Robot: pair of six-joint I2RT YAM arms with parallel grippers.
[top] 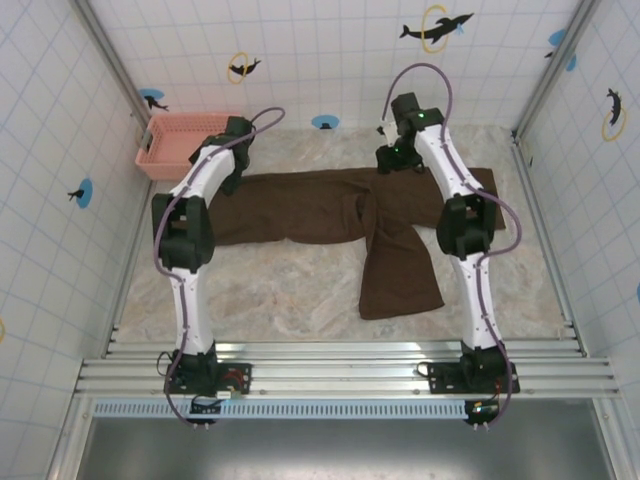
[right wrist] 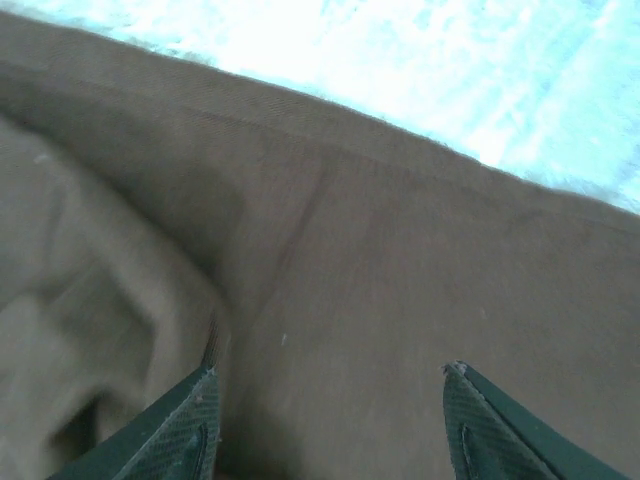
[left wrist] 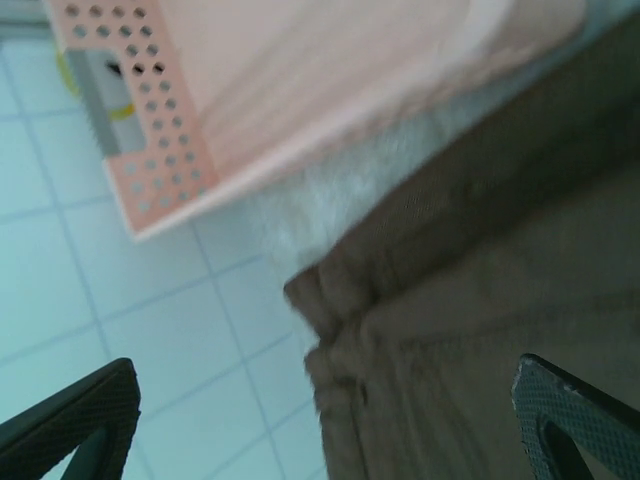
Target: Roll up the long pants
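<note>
My right gripper should keep moving toward the hem's corner [top: 364,314] nearest my left gripper until its fingers close, as the folded leg's hem [top: 402,311] is clear of the straight leg.
The long pants [top: 300,210] lie spread flat across the back of the table, dark brown, with one leg folded toward the near side at right of centre. My left gripper [top: 235,172] hangs over their left end. In the left wrist view it [left wrist: 325,365] is open wide, and a bunched corner of the pants [left wrist: 480,300] lies between its fingers without touching them. My right gripper [top: 393,160] is at the pants' far edge near the middle. In the right wrist view it [right wrist: 330,370] is open just above the flat fabric [right wrist: 380,250], holding nothing.
A pink mesh basket [top: 170,150] stands at the back left corner, right beside the left gripper; its perforated wall [left wrist: 160,130] is close in the left wrist view. Tiled walls enclose three sides. Bare marbled table [top: 260,290] lies in front of the pants.
</note>
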